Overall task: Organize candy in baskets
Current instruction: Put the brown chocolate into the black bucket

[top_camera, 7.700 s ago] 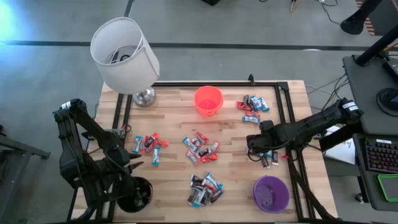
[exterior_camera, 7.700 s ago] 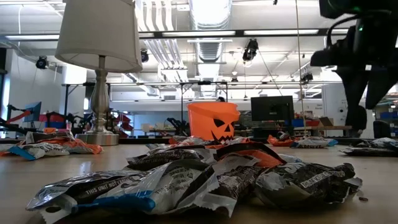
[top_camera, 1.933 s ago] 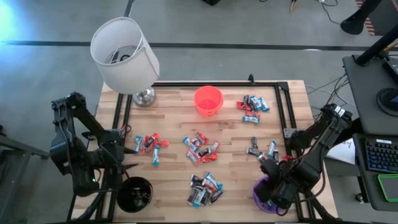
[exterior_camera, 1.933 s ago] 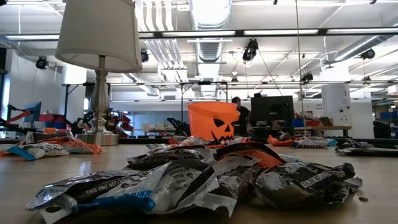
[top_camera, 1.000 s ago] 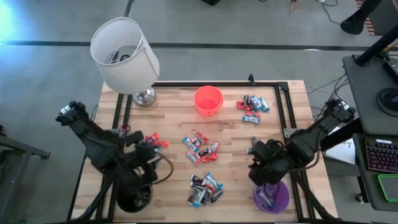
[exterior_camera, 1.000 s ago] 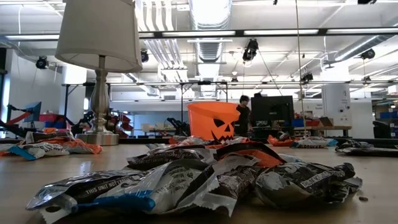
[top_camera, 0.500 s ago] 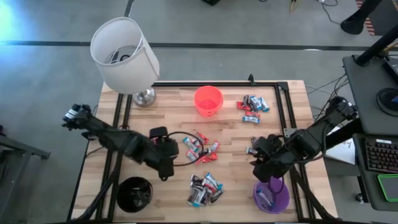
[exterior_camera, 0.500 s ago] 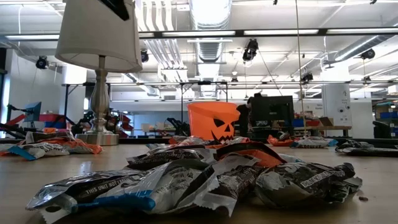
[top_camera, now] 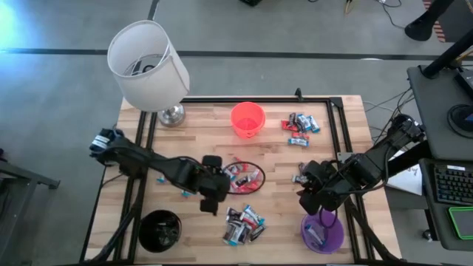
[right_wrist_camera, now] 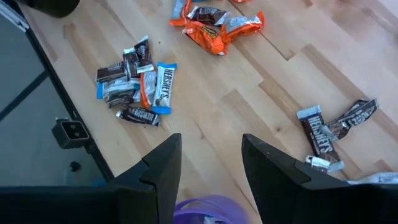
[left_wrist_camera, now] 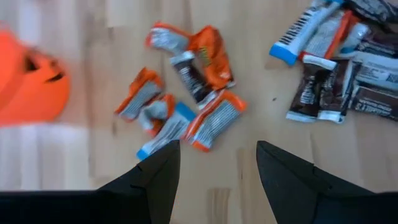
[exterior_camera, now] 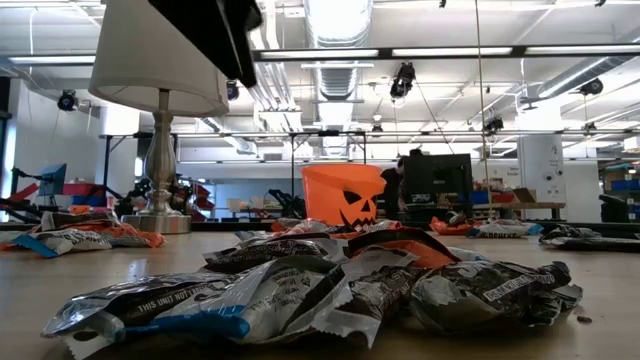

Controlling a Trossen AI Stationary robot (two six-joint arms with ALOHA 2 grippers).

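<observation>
The open fingers of my left gripper face the narrow width of the brown candy [left_wrist_camera: 310, 89] at the edge of the near pile [top_camera: 244, 225], so I keep moving closer until they close around it.
Wrapped candy lies in piles on the wooden table: a middle pile [top_camera: 242, 174] [left_wrist_camera: 186, 106], a near pile [top_camera: 241, 225] [left_wrist_camera: 339, 68], a far-right pile [top_camera: 301, 124] and a few pieces at the right [top_camera: 298, 177] [right_wrist_camera: 323, 134]. The orange basket [top_camera: 247, 119] stands far centre, the purple basket [top_camera: 323, 231] near right, the black basket [top_camera: 160, 230] near left. My left gripper [left_wrist_camera: 219, 149] [top_camera: 216, 193] hangs open just left of the middle pile, with nothing between its fingers. My right gripper [right_wrist_camera: 211, 140] [top_camera: 306, 201] hangs open above the purple basket's far-left rim, also with nothing in it.
A lamp with a white shade [top_camera: 148, 65] stands at the table's far left corner. A black metal frame [top_camera: 336, 125] runs round the table top. My left arm [top_camera: 148, 164] lies across the table's left part. Bare wood shows between the piles.
My left gripper has swung from beside the black basket toward the table's right edge, sinking and rolling about its own line, and now hangs by the middle pile. It has stayed open. My left arm now covers most of the left candy pile.
</observation>
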